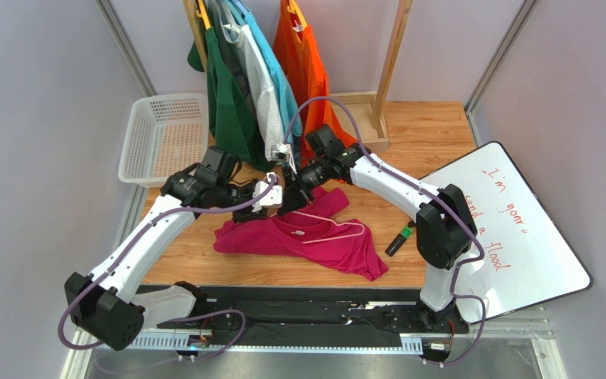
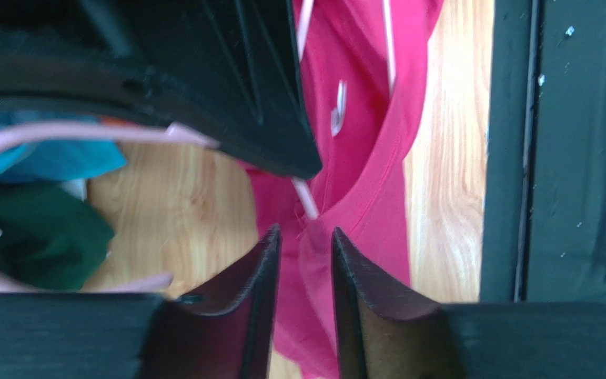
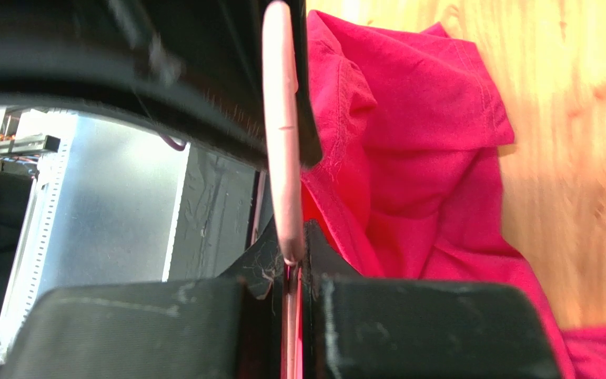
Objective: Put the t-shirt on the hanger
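Note:
My right gripper is busy with the hanger, whose loose end [image 1: 361, 227] lies over the t-shirt. Next, my left gripper pinches the t-shirt's collar and hanger [image 2: 315, 221] together first.
The magenta t-shirt [image 1: 326, 246] lies crumpled on the wooden table. The thin light-pink hanger [image 1: 338, 230] lies across its collar area. My right gripper [image 1: 289, 205] is shut on the hanger's wire [image 3: 282, 118] at the shirt's far edge, and the t-shirt [image 3: 425, 142] sits just beside it. My left gripper [image 1: 269, 197] hovers right next to it, over the same edge. Its jaws [image 2: 304, 233] stand a narrow gap apart with nothing between them. A piece of the hanger [image 2: 308, 197] shows just beyond the tips.
A white basket [image 1: 164, 134] stands at the back left. Green [image 1: 227, 103], white-blue [image 1: 270, 87] and orange [image 1: 306, 63] shirts hang on a wooden rack [image 1: 389, 71] behind the grippers. A whiteboard [image 1: 512, 229] and a marker [image 1: 399, 239] lie to the right.

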Controlling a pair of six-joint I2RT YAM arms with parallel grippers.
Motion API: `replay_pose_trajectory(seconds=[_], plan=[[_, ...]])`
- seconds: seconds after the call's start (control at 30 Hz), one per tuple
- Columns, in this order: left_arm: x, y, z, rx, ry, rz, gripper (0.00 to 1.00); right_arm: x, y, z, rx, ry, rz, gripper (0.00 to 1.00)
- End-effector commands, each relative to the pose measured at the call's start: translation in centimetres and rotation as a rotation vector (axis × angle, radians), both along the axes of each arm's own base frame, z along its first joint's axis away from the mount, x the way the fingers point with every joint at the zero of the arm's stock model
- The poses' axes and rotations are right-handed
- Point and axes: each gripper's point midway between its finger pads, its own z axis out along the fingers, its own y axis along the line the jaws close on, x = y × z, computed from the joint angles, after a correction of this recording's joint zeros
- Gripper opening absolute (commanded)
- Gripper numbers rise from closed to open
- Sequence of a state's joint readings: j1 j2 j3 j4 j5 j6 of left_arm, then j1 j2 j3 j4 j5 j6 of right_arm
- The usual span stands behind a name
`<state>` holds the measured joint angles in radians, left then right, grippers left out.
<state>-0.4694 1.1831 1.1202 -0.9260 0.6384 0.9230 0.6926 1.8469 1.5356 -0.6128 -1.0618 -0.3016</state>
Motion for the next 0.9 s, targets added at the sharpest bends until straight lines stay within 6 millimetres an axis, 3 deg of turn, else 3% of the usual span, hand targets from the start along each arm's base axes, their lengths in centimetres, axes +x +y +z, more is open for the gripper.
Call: replay_pose_trajectory(seconds=[0.0,0.13,0.27,0.47,0.6,0.87], plan=[[-1.0,2.7,0.7,-0.022,0.008,0.066,0.44,-0.1,0.8,2.9,0.125,-0.076,0.035,0.00],[-3.0,5.7,-1.0,0.037,0.058,0.077,0.50,-0.5,0.4,2.8,0.136,-0.091,0.043,0.00],[-3.9,5.5,-2.5,0.032,0.123,0.064,0.54,-0.7,0.7,3.2,0.150,-0.101,0.049,0.00],[-3.7,3.8,-2.9,-0.030,0.252,0.043,0.52,-0.9,1.0,4.4,0.176,-0.143,0.051,0.00],[-3.2,2.3,-2.8,-0.084,0.331,0.042,0.40,-1.3,1.2,5.1,0.190,-0.146,0.053,0.00],[-1.1,-0.9,-1.2,-0.145,0.228,0.041,0.25,-1.2,2.5,5.3,0.208,-0.143,0.052,0.00]])
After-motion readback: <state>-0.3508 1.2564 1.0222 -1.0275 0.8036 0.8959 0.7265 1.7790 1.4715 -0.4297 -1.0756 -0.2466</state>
